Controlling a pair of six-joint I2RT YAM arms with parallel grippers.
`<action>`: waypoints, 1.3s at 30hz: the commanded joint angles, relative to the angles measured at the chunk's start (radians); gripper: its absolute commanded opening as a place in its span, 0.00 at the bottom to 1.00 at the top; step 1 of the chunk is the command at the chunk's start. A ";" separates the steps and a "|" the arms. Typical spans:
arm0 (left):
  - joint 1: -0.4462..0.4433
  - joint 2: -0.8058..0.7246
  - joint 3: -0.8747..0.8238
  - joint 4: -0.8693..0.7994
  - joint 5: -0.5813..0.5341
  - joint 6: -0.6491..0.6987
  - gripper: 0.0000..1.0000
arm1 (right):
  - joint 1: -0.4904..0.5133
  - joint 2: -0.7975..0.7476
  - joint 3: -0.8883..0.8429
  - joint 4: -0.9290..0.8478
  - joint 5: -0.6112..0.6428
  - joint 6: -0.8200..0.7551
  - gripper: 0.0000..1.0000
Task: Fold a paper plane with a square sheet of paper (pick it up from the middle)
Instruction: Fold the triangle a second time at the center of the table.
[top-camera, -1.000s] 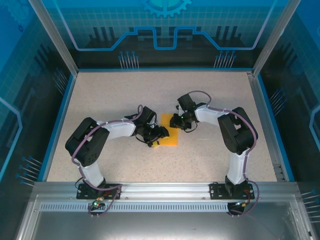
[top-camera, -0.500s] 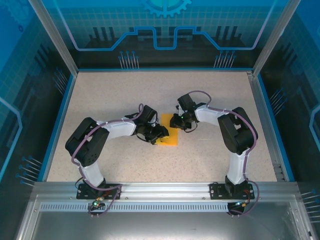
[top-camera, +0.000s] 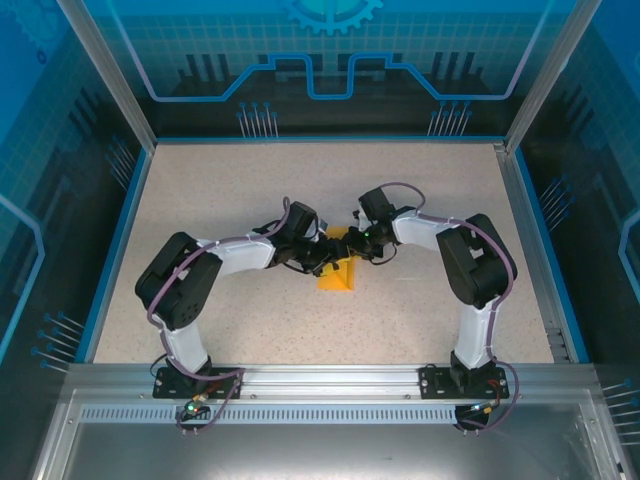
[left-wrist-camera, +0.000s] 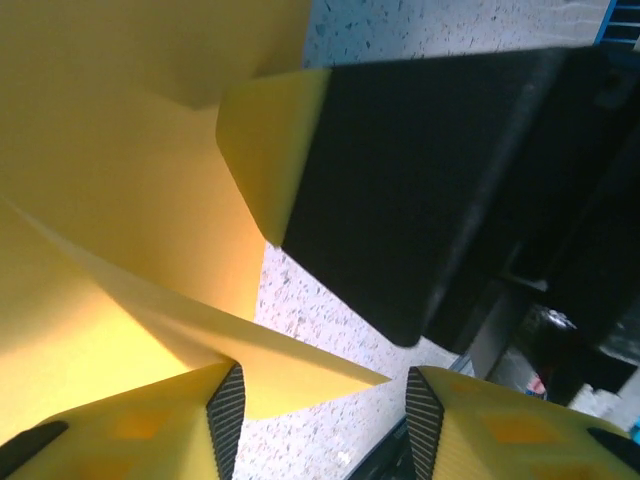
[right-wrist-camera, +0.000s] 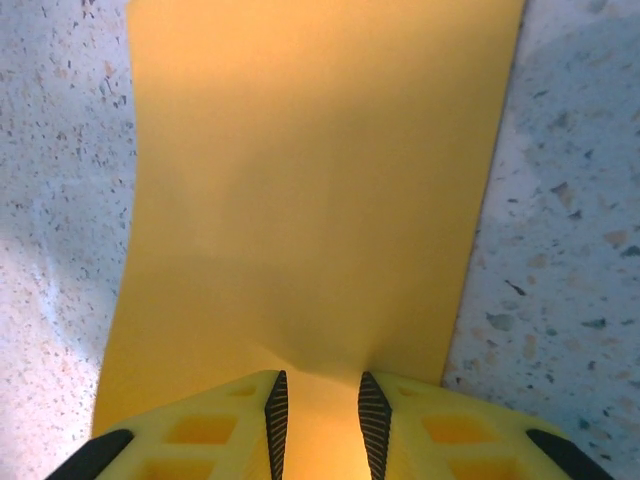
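The robot's right gripper is over the middle of the sheet (right-wrist-camera: 322, 365) and is crowding the left gripper, so it should move back and pinch the fold near the sheet's edge (right-wrist-camera: 438, 350).
The square sheet of paper (top-camera: 337, 272) lies mid-table, orange-yellow, with one side lifted and folded over so it looks triangular from above. My left gripper (top-camera: 320, 256) is at its left edge and stands open. In the left wrist view a raised paper corner (left-wrist-camera: 300, 368) points into the gap between the fingers (left-wrist-camera: 228, 408), touching the left one. My right gripper (top-camera: 349, 244) is at the sheet's far edge, close to the left one, its black body (left-wrist-camera: 420, 170) just ahead. It is shut on the paper (right-wrist-camera: 310, 200), which puckers up between its pads (right-wrist-camera: 275, 410).
The speckled table (top-camera: 220, 190) is bounded by a blue rim and metal frame posts (top-camera: 110, 80). Both arms reach in from the near edge, and their grippers nearly touch over the sheet.
My left gripper has moved up and right toward the right gripper, lifting the sheet's left side over. The flat square now looks narrower and triangular. The right gripper has stayed put.
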 joint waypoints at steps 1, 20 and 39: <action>-0.008 0.019 0.005 0.049 0.015 0.012 0.50 | -0.030 0.009 -0.043 -0.008 -0.089 0.016 0.30; -0.006 0.055 -0.022 0.059 -0.023 0.026 0.21 | -0.110 -0.247 -0.240 0.082 -0.269 -0.081 0.38; -0.006 0.056 -0.005 0.030 -0.027 0.040 0.17 | -0.071 -0.143 -0.174 0.070 -0.227 -0.098 0.11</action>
